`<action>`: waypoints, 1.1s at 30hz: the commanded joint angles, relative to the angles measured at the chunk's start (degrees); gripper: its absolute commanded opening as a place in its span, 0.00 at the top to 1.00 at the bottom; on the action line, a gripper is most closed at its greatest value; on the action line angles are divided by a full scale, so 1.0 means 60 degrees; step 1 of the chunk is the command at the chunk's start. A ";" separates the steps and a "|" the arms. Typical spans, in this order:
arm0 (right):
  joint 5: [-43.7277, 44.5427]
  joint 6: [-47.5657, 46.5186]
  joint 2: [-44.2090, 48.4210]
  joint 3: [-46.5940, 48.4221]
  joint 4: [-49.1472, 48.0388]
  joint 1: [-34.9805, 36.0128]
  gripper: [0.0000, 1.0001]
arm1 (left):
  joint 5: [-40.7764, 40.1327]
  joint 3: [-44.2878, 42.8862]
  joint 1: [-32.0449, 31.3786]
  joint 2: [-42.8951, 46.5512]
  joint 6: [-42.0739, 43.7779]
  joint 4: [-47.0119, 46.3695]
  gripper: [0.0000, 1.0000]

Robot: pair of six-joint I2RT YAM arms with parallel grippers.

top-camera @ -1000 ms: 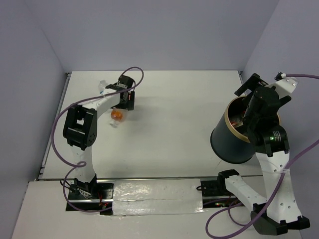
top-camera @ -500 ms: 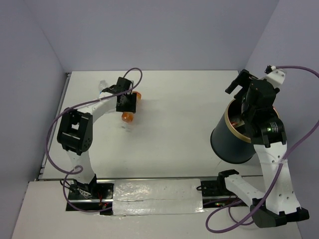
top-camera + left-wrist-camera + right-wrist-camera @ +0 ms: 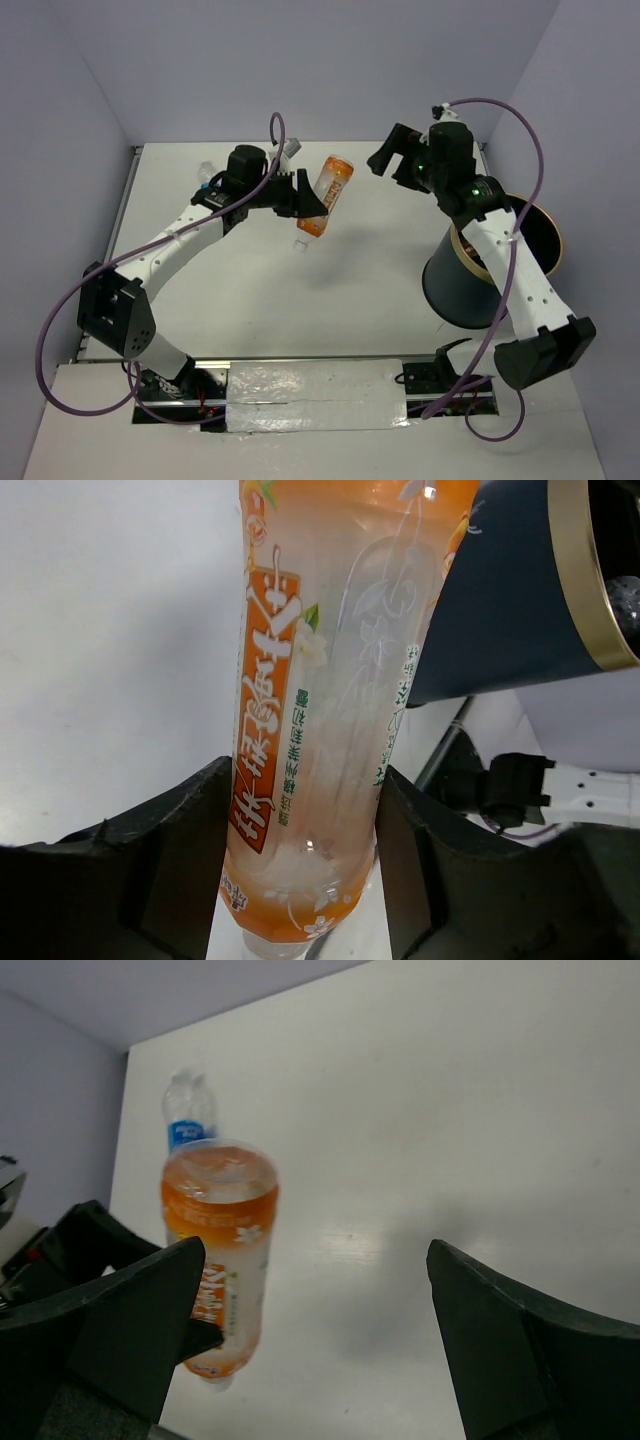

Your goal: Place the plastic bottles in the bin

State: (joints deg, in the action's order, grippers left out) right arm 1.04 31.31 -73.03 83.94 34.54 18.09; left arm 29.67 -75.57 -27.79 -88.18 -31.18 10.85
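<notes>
The bin (image 3: 460, 285) is far across from my left gripper, so my right gripper should grab the orange bottle by its free base end (image 3: 338, 168) and bring it to the bin.
My left gripper (image 3: 308, 207) is shut on the orange bottle (image 3: 327, 193) and holds it tilted in the air over the back middle of the table, cap end lowest. In the left wrist view both black fingers (image 3: 170, 865) press the orange bottle (image 3: 320, 670) near its neck. My right gripper (image 3: 393, 157) hangs open just right of it, with nothing between its fingers. From the right wrist, that gripper (image 3: 315, 1252) faces the orange bottle (image 3: 220, 1260). A clear blue-labelled bottle (image 3: 188, 1120) lies at the far left of the table (image 3: 206, 173). The dark bin (image 3: 468, 285) with a tan rim (image 3: 553, 225) stands at the right.
Lilac walls close the table on the left, back and right. A purple cable (image 3: 275, 135) loops above the left arm, another (image 3: 535, 150) above the right arm. A foil-taped strip (image 3: 310, 395) and the arm bases run along the near edge. The bin's rim (image 3: 575, 570) shows beyond the held bottle.
My left gripper closed on the orange bottle, lifted it off the table and swung it right. My right arm left its place over the bin and moved left towards the bottle.
</notes>
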 commanded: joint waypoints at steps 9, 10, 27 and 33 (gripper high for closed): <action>-0.1828 0.1007 -0.1141 0.0307 -0.0894 0.0720 0.00 | 0.0900 0.0350 -0.0246 0.0093 -0.0986 -0.1180 0.42; -0.1799 0.1065 -0.1230 0.0249 -0.0938 0.0779 0.00 | 0.0914 0.0334 -0.0246 0.0049 -0.0942 -0.1106 0.42; -0.2444 0.1710 -0.2461 -0.0147 -0.1963 0.1307 0.18 | 0.0958 0.0378 -0.0246 0.0166 -0.0854 -0.1047 0.40; -0.1947 0.1755 -0.2345 -0.0206 -0.1832 0.1307 0.55 | 0.0929 0.0466 -0.0246 0.0327 -0.0854 -0.1121 0.25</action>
State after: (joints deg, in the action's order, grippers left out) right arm -12.03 41.04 -88.05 82.89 25.74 25.12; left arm 33.80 -71.57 -28.91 -88.20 -36.32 7.31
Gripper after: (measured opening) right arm 0.543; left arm 0.729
